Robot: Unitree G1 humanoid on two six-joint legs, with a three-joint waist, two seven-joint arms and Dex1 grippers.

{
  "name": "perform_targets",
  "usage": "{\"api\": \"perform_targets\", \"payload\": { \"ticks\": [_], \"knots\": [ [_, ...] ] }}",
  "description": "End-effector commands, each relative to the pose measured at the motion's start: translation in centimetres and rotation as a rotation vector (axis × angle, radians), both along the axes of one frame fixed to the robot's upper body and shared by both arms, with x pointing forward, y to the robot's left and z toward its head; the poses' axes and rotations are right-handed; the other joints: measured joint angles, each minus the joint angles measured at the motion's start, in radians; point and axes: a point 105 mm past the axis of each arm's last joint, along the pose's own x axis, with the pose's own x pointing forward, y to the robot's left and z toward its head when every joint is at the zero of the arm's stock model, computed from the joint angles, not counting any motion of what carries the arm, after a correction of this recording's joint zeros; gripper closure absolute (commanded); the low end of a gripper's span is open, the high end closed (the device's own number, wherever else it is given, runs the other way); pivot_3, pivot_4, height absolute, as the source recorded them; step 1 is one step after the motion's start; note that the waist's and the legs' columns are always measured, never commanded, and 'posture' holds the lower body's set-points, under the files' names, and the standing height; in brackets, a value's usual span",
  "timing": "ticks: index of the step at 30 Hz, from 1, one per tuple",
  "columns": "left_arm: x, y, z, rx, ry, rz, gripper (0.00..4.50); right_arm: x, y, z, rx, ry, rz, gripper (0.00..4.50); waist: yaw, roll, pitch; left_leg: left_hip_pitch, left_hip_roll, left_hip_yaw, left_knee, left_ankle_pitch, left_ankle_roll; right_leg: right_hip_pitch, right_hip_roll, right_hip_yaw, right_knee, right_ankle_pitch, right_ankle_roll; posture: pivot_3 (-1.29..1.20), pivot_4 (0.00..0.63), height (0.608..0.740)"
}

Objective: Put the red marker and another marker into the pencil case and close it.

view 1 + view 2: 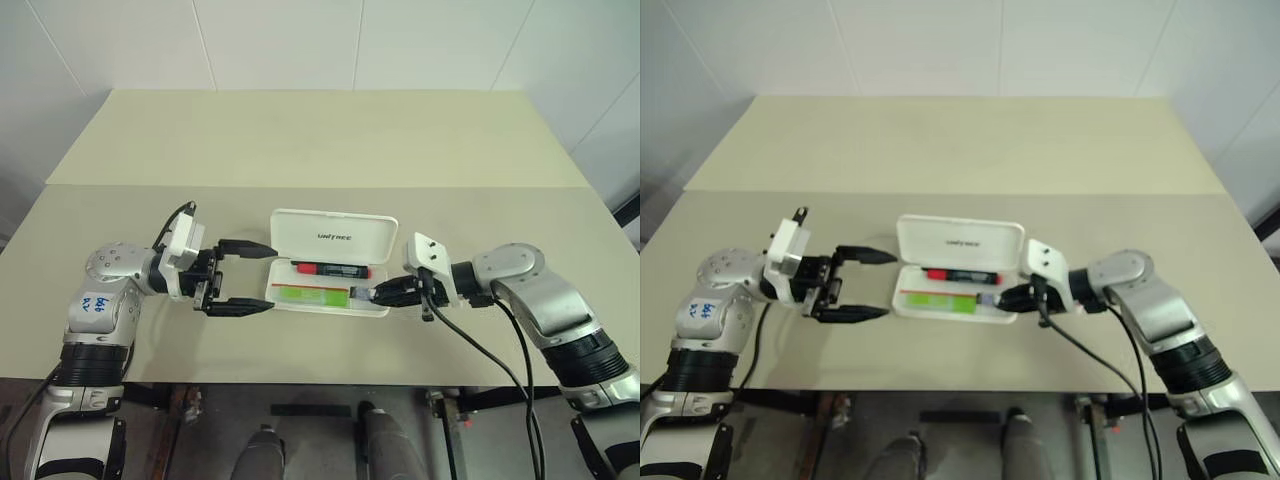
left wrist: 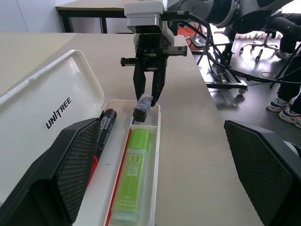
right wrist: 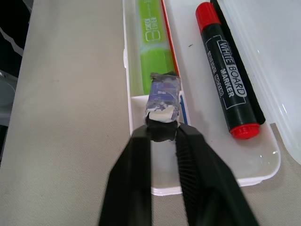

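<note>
The hinged lid point(image 1: 334, 237) will swing over and close flat when the robot pushes it over and presses down, since both markers lie low in the tray point(image 1: 315, 296).
The white pencil case point(image 1: 335, 235) lies open on the table, its lid with black lettering tilted back. The red marker point(image 1: 330, 269), black with a red cap, lies in the tray's far side. Another marker point(image 1: 312, 294), light green, lies in the near side. My left gripper point(image 1: 270, 277) stands open just left of the case, with nothing between its fingers. At the case's right end my right gripper point(image 3: 162, 132) pinches a small dark piece in a blue and white wrapper point(image 3: 163, 96). That piece hangs over the tray's end compartment, by the green marker's end point(image 3: 153, 47).
The tan table point(image 1: 300, 140) runs far behind the case, with a seam point(image 1: 150, 186) across its middle. Black cables point(image 1: 480, 350) hang from my right wrist over the table's front edge.
</note>
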Motion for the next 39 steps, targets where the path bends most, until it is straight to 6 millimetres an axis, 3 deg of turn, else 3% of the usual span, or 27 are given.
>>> {"api": "perform_targets", "payload": {
  "ticks": [1, 5, 13, 23, 29, 36, 39],
  "knots": [
    [0.0, -0.3, 1.6, -0.028, -0.074, -0.011, 0.00, 0.2, 0.4, 1.1, 0.004, -0.046, 0.025, 2.24, 0.000, 0.000, 0.000, 0.000, 0.000, 0.000, 0.000, 0.000, 0.000, 0.000, 0.000, 0.000, 0.000, 0.000, 0.000, 0.00, 0.150, 0.740],
    [0.1, -0.7, 1.7, -0.036, -0.075, -0.015, 0.00, 0.0, 0.4, 1.5, 0.007, -0.050, 0.024, 0.82, 0.000, 0.000, 0.000, 0.000, 0.000, 0.000, 0.000, 0.000, 0.000, 0.000, 0.000, 0.000, 0.000, 0.000, 0.000, 0.00, 0.150, 0.740],
    [0.2, -1.7, 2.8, -0.074, -0.091, -0.025, 0.00, -1.4, 0.4, 3.7, 0.030, -0.091, 0.029, 0.82, 0.001, 0.000, 0.000, 0.000, 0.000, 0.000, 0.000, 0.000, 0.000, 0.000, 0.000, 0.000, 0.000, 0.000, 0.000, 0.00, 0.150, 0.740],
    [0.9, -2.1, 5.6, -0.175, -0.161, 0.023, 0.00, -3.4, 0.4, 7.7, 0.112, -0.159, -0.016, 0.82, 0.001, 0.000, 0.000, 0.000, 0.000, 0.000, 0.000, 0.000, 0.000, 0.000, 0.000, 0.000, -0.001, 0.000, 0.000, 0.00, 0.150, 0.740],
    [1.9, -2.5, 7.7, -0.221, -0.141, 0.080, 2.03, -2.9, 0.7, 11.2, 0.213, -0.261, -0.095, 0.78, 0.002, 0.000, 0.000, 0.000, 0.000, 0.000, 0.000, 0.000, 0.000, 0.000, 0.000, 0.000, -0.002, 0.000, 0.000, 0.00, 0.150, 0.740],
    [5.0, -1.8, 9.9, -0.251, -0.117, 0.201, 4.46, -2.4, 0.8, 12.5, 0.249, -0.303, -0.128, 0.78, 0.002, 0.000, 0.000, -0.001, 0.000, 0.000, 0.000, 0.000, 0.000, 0.000, 0.000, 0.000, -0.002, 0.000, 0.000, 0.00, 0.150, 0.740],
    [7.1, -0.6, 9.2, -0.202, -0.087, 0.293, 4.46, -2.1, 0.5, 12.5, 0.253, -0.310, -0.145, 0.78, 0.001, 0.000, 0.000, -0.001, 0.000, 0.000, -0.002, 0.000, 0.000, 0.000, 0.000, 0.000, -0.003, 0.000, 0.001, 0.00, 0.150, 0.740]
  ]
}}
